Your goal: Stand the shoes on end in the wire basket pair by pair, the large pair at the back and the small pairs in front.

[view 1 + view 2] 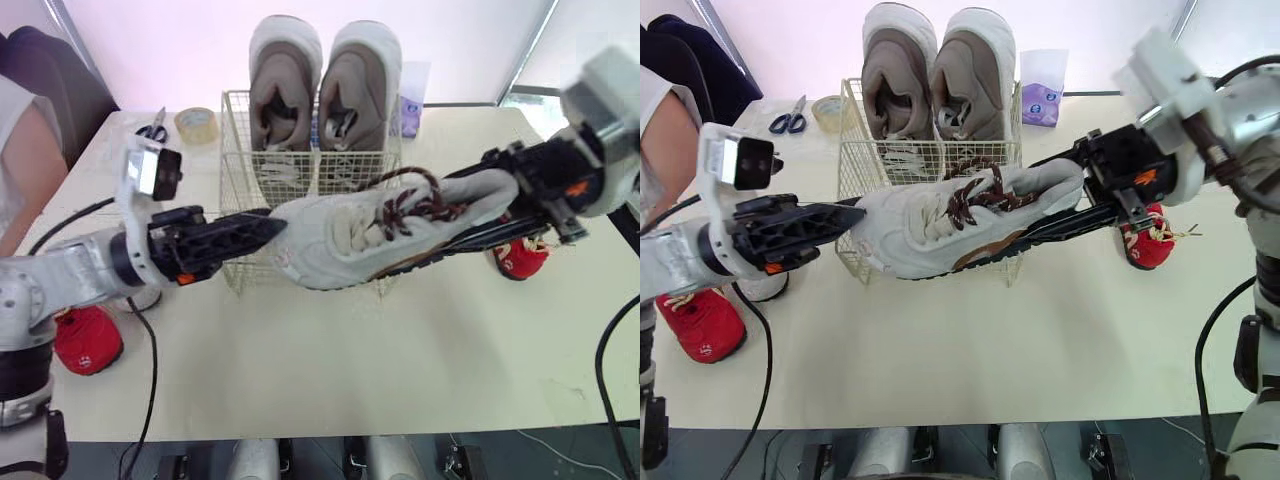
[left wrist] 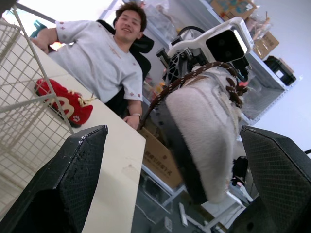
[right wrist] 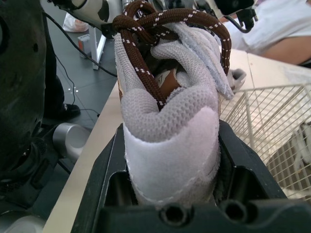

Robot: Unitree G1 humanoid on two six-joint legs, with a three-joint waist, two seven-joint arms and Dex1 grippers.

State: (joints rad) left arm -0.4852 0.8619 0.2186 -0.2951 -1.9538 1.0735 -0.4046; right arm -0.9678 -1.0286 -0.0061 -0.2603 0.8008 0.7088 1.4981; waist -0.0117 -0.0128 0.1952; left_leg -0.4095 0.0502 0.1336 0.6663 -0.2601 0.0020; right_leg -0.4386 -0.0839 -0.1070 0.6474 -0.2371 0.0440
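The white shoe will have its brown laces [image 1: 428,207] hanging down by the toe when I carry it toe down, because a slack loop [image 1: 404,171] stands away from the shoe.
A white shoe [image 1: 370,235] with brown laces hangs level above the front part of the wire basket [image 1: 238,160]. My right gripper [image 1: 512,195] is shut on its heel, as the right wrist view shows from behind the heel [image 3: 167,145]. My left gripper [image 1: 272,228] is at the shoe's toe, open, its black fingers [image 2: 73,174] standing apart on either side of the toe without touching it. The large grey-tan pair [image 1: 325,90] stands on end at the back of the basket. One small red shoe [image 1: 88,340] lies at the left, another [image 1: 520,258] at the right under my right arm.
A tape roll [image 1: 195,124] and scissors [image 1: 153,130] lie behind the basket on the left, a tissue pack [image 1: 1043,100] on its right. A person [image 1: 20,150] sits at the table's left side. A black cable [image 1: 150,360] runs over the table's front left.
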